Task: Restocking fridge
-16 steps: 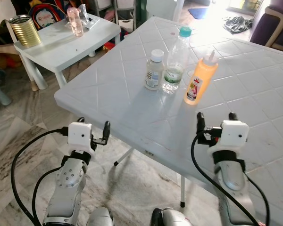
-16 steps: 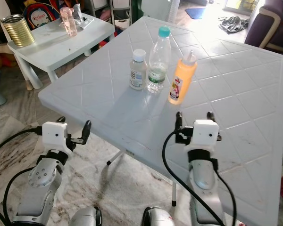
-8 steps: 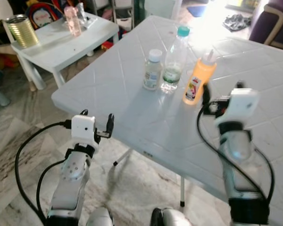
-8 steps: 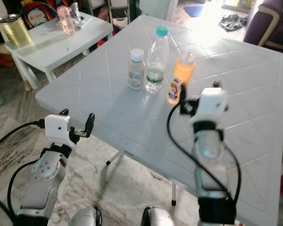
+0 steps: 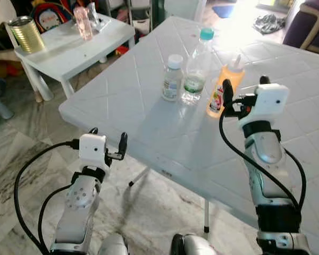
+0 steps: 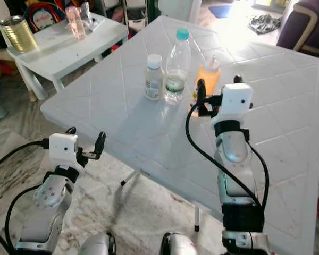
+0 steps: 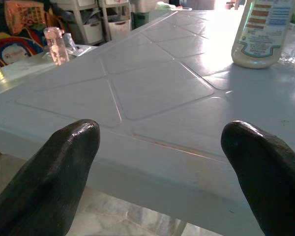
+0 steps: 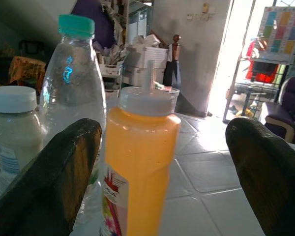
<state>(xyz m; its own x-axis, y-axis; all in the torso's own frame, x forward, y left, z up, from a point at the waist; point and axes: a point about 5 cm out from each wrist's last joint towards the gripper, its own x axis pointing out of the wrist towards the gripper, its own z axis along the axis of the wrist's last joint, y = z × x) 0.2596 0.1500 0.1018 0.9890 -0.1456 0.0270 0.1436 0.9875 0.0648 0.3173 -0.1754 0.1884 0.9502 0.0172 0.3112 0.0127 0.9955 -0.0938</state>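
Observation:
I expect the orange bottle [image 8: 140, 164] to squeeze inward between my fingers when I lift it, because it has see-through sides under a pointed squeeze nozzle [image 8: 150, 75].
Three bottles stand together on the white plastic table [image 5: 149, 125]: a small white bottle [image 5: 173, 79], a clear water bottle with a teal cap [image 5: 195, 69], and an orange squeeze bottle [image 5: 233, 77]. My right gripper [image 5: 244, 84] is raised over the table, open, just short of the orange bottle. One of its fingers overlaps the bottle's side. In the right wrist view the orange bottle [image 8: 140, 162] stands ahead of the open fingers, nearer one finger [image 8: 54, 177]. My left gripper [image 5: 107, 135] is open, low at the table's front left edge.
A small white side table [image 5: 74, 45] at the back left carries a gold can [image 5: 25, 34] and a pink bottle [image 5: 83, 22]. A purple armchair [image 5: 308, 24] stands at the back right. Marble floor lies below the table's front edge.
My right arm has risen from the table's front part and reached forward to the orange bottle. The left arm has barely moved.

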